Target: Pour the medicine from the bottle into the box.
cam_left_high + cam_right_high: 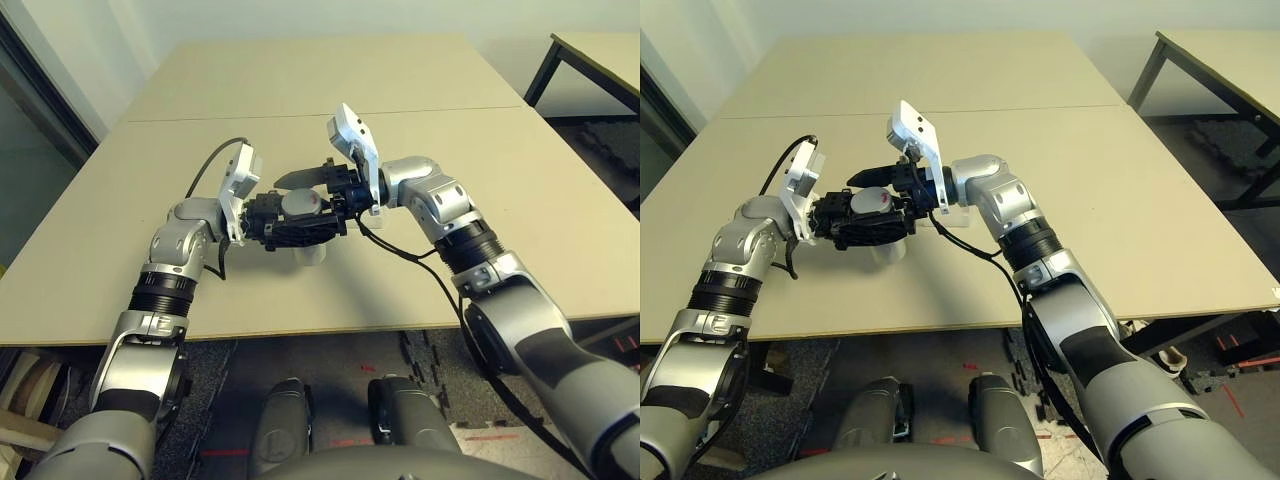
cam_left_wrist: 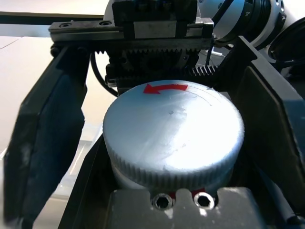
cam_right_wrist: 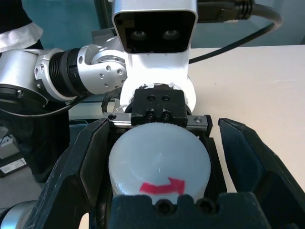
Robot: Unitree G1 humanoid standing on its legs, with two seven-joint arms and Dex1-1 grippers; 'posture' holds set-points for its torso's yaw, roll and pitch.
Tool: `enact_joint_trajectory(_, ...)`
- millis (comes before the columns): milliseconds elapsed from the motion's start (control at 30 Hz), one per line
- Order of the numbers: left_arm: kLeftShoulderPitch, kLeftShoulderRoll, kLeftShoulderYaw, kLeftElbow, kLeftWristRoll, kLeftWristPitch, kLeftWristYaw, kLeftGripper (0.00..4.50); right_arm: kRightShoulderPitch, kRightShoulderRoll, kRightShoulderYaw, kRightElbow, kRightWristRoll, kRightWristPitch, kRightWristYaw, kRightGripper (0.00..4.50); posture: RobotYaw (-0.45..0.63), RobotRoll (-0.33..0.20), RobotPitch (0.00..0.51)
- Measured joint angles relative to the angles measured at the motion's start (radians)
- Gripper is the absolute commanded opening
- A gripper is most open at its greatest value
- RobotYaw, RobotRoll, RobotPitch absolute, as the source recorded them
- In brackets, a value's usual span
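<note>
The cap (image 3: pixel 159 157) still closes the bottle and sits at my right gripper's palm. That gripper should pull back with one finger rubbing the cap's side (image 3: pixel 112 167) to turn the cap.
My left gripper (image 1: pixel 318 216) is shut on the silvery-grey bottle (image 1: pixel 300 203) and holds it above the table, upright. Its round grey cap (image 2: pixel 172 132), marked with a red arrow, faces up. My right gripper (image 1: pixel 312 200) stands open around the cap, one finger (image 3: pixel 248 164) on each side with a gap to the cap (image 3: pixel 159 164). On the table under both grippers, an edge of the clear box (image 1: pixel 312 253) peeks out; most of it is covered. The medicine is out of view.
The beige table (image 1: pixel 300 90) stretches far behind and to both sides of the grippers. A black cable (image 1: pixel 400 252) hangs from my right wrist down to the table's front edge. A second table (image 1: pixel 600 55) stands at the far right.
</note>
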Motion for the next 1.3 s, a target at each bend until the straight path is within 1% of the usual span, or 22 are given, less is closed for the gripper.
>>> enact_joint_trajectory(100, 0.0, 0.006, 0.004, 0.001, -0.001, 0.005, 0.0, 2.78, 0.0, -0.027, -0.017, 0.003, 0.005, 0.0, -0.009, 4.5, -0.05, 0.0, 0.043)
enact_joint_trajectory(267, -0.002, 0.007, 0.005, 0.001, -0.001, 0.009, 0.001, 2.78, 0.0, -0.034, -0.019, 0.002, 0.015, 0.004, -0.01, 4.5, -0.05, 0.0, 0.041)
enact_joint_trajectory(633, -0.019, 0.007, 0.011, 0.013, -0.001, 0.009, 0.013, 2.78, 0.002, -0.092, -0.02, -0.019, 0.053, 0.015, -0.009, 4.5, -0.06, 0.0, 0.038)
enact_joint_trajectory(700, -0.022, 0.008, 0.014, 0.016, 0.0, 0.009, 0.017, 2.78, 0.005, -0.123, -0.026, -0.029, 0.065, 0.017, -0.007, 4.5, -0.06, 0.0, 0.039)
enact_joint_trajectory(733, -0.021, 0.011, 0.016, 0.016, -0.001, 0.009, 0.014, 2.78, 0.006, -0.147, -0.046, -0.026, 0.064, 0.017, -0.01, 4.5, -0.06, 0.0, 0.04)
enact_joint_trajectory(800, -0.013, 0.013, 0.003, 0.006, -0.001, 0.005, -0.024, 2.78, 0.007, -0.226, -0.115, 0.007, 0.06, 0.018, -0.058, 4.5, -0.06, 0.0, 0.04)
enact_joint_trajectory(867, 0.001, 0.014, 0.001, 0.008, -0.001, 0.004, -0.034, 2.78, 0.01, -0.26, -0.151, 0.011, 0.06, 0.018, -0.07, 4.5, -0.06, 0.0, 0.04)
enact_joint_trajectory(1067, 0.0, 0.009, -0.001, 0.007, -0.001, 0.004, -0.044, 2.78, 0.043, -0.264, -0.165, -0.006, 0.061, 0.045, -0.07, 4.5, -0.07, 0.0, 0.04)
enact_joint_trajectory(1300, -0.002, 0.009, -0.001, 0.012, -0.001, 0.0, -0.047, 2.78, 0.049, -0.236, -0.166, -0.103, 0.085, 0.105, -0.068, 4.5, -0.06, 0.0, 0.039)
